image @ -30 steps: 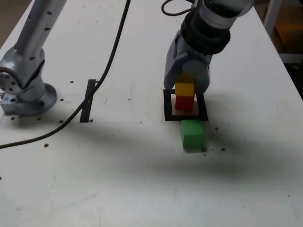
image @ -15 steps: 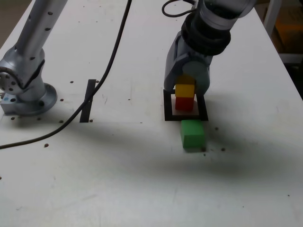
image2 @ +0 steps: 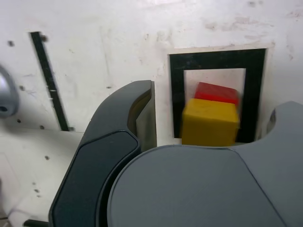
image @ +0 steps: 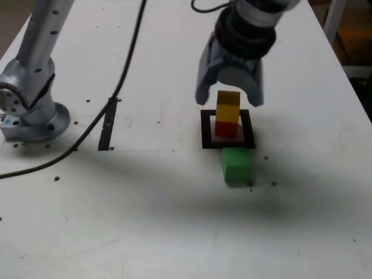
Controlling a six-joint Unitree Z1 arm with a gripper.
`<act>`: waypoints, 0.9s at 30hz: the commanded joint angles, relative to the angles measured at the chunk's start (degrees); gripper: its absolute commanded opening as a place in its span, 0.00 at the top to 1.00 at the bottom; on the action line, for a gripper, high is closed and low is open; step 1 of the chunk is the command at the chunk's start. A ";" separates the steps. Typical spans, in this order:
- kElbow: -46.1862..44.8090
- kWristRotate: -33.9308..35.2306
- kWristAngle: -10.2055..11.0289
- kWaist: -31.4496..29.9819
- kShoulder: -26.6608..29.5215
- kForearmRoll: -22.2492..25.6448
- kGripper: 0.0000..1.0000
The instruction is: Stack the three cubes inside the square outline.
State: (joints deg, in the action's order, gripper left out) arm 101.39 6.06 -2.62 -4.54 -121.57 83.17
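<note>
The stack (image: 227,114) should stay upright when I lower the green cube onto it, because the yellow cube's sides line up (image: 227,121) with the red cube's sides.
The yellow cube (image: 228,107) sits on the red cube (image: 225,128), both inside the square outline (image: 206,131) of black tape. My gripper (image: 229,100) hangs open just above and around the yellow cube, one finger on each side and clear of it. The green cube (image: 236,164) lies on the table just outside the outline's near edge. In the wrist view the yellow cube (image2: 209,122) covers most of the red cube (image2: 217,91) within the square outline (image2: 176,94), and my gripper (image2: 210,118) holds nothing between its dark fingers (image2: 142,113).
The arm's silver base (image: 32,110) is bolted at the exterior view's left. A straight black strip (image: 107,123) and a black cable (image: 125,75) lie between the base and the outline. The table's edge runs along the exterior view's right.
The gripper opened, let go of the yellow cube and rose a little. The yellow cube stays on the red one. The green cube has not moved.
</note>
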 commanded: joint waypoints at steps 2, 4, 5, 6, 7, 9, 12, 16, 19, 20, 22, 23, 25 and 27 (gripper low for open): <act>-1.88 0.68 0.46 -1.16 3.46 0.30 0.00; -3.45 1.72 0.62 -2.12 6.05 0.49 0.01; -4.05 2.27 0.68 -2.52 7.11 0.51 0.01; -4.41 2.65 0.74 -2.79 7.77 0.51 0.01; -4.89 3.27 0.83 -3.23 8.69 0.51 0.01; -5.59 4.69 1.04 -4.08 10.16 0.46 0.01; -5.75 8.03 0.64 -5.83 10.90 0.64 0.01; -4.87 12.27 -1.55 -8.50 9.82 0.74 0.01; -4.00 15.56 -2.52 -10.66 9.09 0.67 0.01; -3.65 16.48 -2.77 -11.28 8.74 0.66 0.01; -2.81 17.81 -3.03 -12.25 7.84 0.68 0.01; -2.12 18.38 -3.13 -12.79 7.13 0.74 0.01; -0.09 19.30 -3.11 -13.99 5.15 1.22 0.01; 1.94 19.67 -2.99 -14.84 3.37 2.22 0.01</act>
State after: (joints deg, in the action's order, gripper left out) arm 102.76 25.63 -5.68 -19.10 -117.61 84.91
